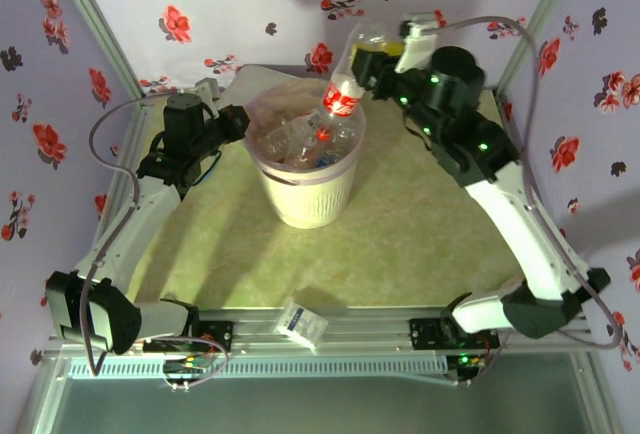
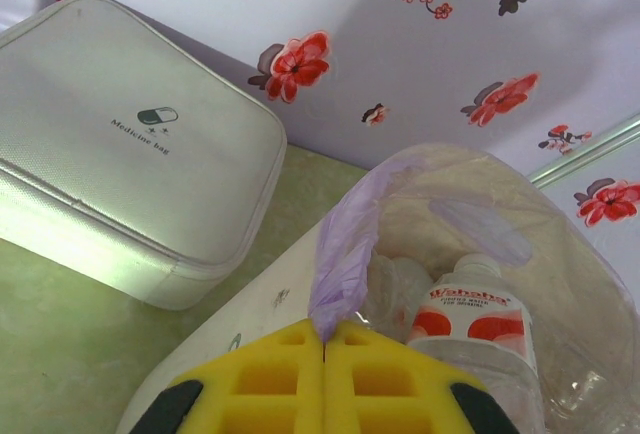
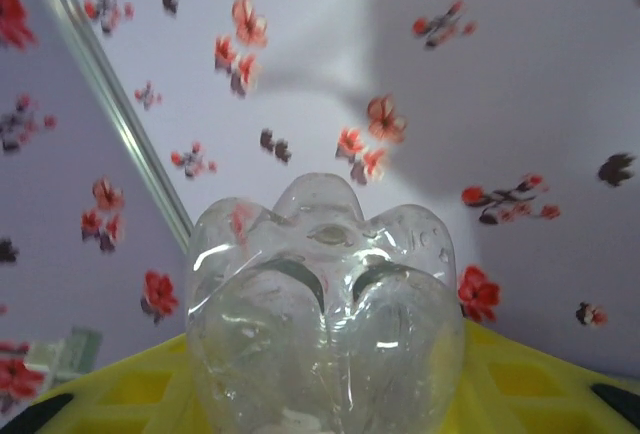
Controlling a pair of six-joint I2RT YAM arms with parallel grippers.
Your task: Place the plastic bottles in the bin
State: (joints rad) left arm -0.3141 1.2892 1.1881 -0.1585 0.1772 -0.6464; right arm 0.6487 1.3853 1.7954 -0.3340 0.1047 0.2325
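The held bottle's neck (image 1: 326,131) points down into the bin's opening (image 1: 298,140), so my right gripper should go on lowering the bottle inward and let go of it inside the bin's rim.
The cream-white bin (image 1: 305,194) stands mid-table, with several clear plastic bottles (image 1: 300,139) lying inside it. My right gripper (image 1: 372,59) is shut on one clear bottle (image 1: 348,79) with a red label, held tilted over the bin's far right rim, neck pointing down. In the right wrist view that bottle's base (image 3: 325,294) faces the camera between the yellow fingers (image 3: 150,389). My left gripper (image 2: 325,339) is shut on a fold of the pinkish liner bag (image 2: 345,249) at the bin's left rim (image 2: 250,314). A red-labelled bottle (image 2: 470,319) lies just inside.
A white medicine bag (image 2: 120,154) lies behind the bin on the left. A small white-and-blue carton (image 1: 302,322) sits at the table's near edge. Flowered walls close in the back and both sides.
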